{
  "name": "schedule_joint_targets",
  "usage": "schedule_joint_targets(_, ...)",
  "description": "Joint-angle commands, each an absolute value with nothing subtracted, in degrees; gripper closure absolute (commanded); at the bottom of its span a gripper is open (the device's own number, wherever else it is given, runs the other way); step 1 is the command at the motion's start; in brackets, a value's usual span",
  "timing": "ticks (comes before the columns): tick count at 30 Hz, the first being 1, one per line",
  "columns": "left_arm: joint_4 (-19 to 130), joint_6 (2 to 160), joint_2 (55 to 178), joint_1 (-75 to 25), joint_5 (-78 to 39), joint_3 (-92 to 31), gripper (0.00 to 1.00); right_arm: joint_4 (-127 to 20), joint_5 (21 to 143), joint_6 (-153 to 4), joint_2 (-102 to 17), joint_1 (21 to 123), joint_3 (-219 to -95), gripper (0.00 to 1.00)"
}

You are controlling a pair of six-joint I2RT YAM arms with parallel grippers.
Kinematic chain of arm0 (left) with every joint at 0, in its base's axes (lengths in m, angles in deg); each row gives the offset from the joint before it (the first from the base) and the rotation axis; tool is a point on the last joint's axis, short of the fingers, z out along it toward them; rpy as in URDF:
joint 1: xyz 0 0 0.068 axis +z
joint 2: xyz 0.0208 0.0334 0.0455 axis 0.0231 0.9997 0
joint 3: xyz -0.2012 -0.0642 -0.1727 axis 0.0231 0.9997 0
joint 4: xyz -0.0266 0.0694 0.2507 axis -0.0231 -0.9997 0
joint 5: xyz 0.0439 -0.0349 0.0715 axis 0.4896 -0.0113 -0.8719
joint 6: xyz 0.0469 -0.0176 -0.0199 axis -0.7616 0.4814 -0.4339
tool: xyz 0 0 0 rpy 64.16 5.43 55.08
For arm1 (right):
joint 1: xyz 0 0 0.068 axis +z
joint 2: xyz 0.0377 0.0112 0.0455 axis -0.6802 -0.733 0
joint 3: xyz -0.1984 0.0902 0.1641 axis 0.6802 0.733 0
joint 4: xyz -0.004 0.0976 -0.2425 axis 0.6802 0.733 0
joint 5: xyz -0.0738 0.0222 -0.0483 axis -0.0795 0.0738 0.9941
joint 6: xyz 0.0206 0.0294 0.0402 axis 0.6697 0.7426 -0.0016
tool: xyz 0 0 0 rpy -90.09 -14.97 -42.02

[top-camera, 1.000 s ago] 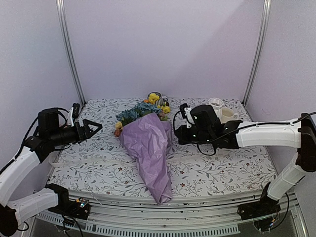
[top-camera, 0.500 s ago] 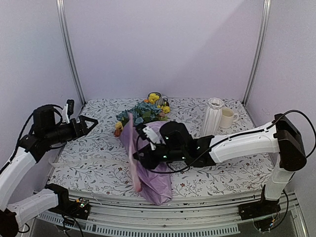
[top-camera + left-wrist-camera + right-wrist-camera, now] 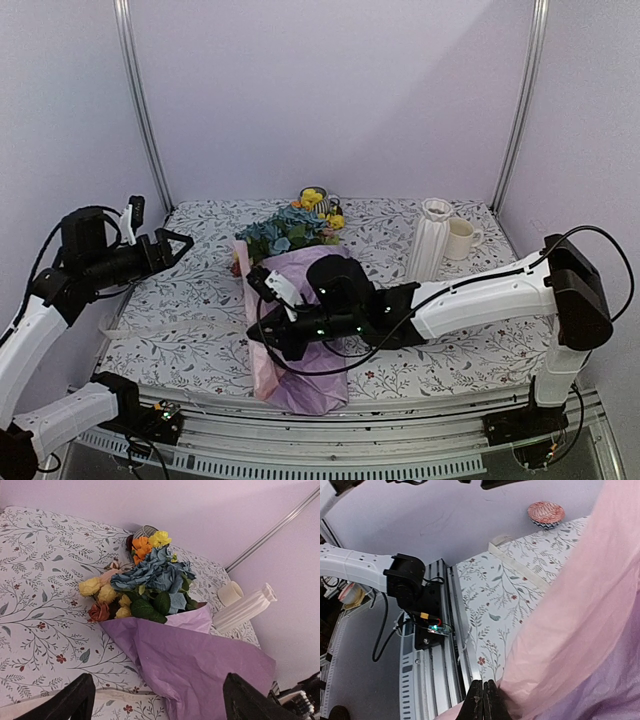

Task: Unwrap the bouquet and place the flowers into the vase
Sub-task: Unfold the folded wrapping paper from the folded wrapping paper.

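The pink flap [image 3: 262, 372] is held up by my right gripper from across the lilac paper, so my left gripper should grab the flap's far corner [image 3: 242, 253] and pull it open.
The bouquet lies mid-table with its flowers [image 3: 285, 230] pointing to the far side: blue, yellow and orange blooms [image 3: 150, 577]. Its lilac paper [image 3: 310, 385] spreads toward the near edge. My right gripper [image 3: 255, 338] reaches across the bouquet and is shut on an edge of the paper [image 3: 580, 610]. That holds a pink flap up over the front left, with the jaws [image 3: 483, 700] pressed together near the table's rail. My left gripper [image 3: 178, 245] hovers open at the far left, off the bouquet, with nothing between its fingers [image 3: 157, 692]. The white ribbed vase [image 3: 430, 240] stands upright at the back right.
A cream mug [image 3: 461, 238] stands just right of the vase. A striped cup [image 3: 314, 196] sits behind the flowers. A cream ribbon strip [image 3: 145, 330] lies flat on the floral cloth at the left. The metal rail [image 3: 432, 675] runs along the near edge.
My right arm swept from the bouquet's right side across it to the front left, dragging a paper flap along and uncovering the vase. My left arm drew back a little to the left.
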State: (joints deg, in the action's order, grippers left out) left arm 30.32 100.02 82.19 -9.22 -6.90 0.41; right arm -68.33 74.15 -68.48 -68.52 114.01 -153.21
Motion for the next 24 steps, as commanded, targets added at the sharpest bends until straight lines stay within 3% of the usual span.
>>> schedule_joint_targets(1,31.4,100.3,83.8,-9.9,-0.8,-1.1,0.09,-71.4,85.0,-67.7,-62.6,113.7,-147.4,0.97)
schedule_joint_targets(5,35.3,102.8,85.3,-13.4,4.1,0.5,0.08,-73.9,87.5,-65.8,-62.3,113.7,-145.3,0.97)
schedule_joint_targets(15,38.3,104.0,88.7,-26.9,-2.4,-3.0,0.07,-81.0,82.6,-66.5,-58.5,113.7,-140.5,0.95)
schedule_joint_targets(24,38.2,103.4,90.1,-29.6,-5.5,-3.3,0.07,-82.9,103.3,-65.5,-45.9,113.7,-129.5,0.95)
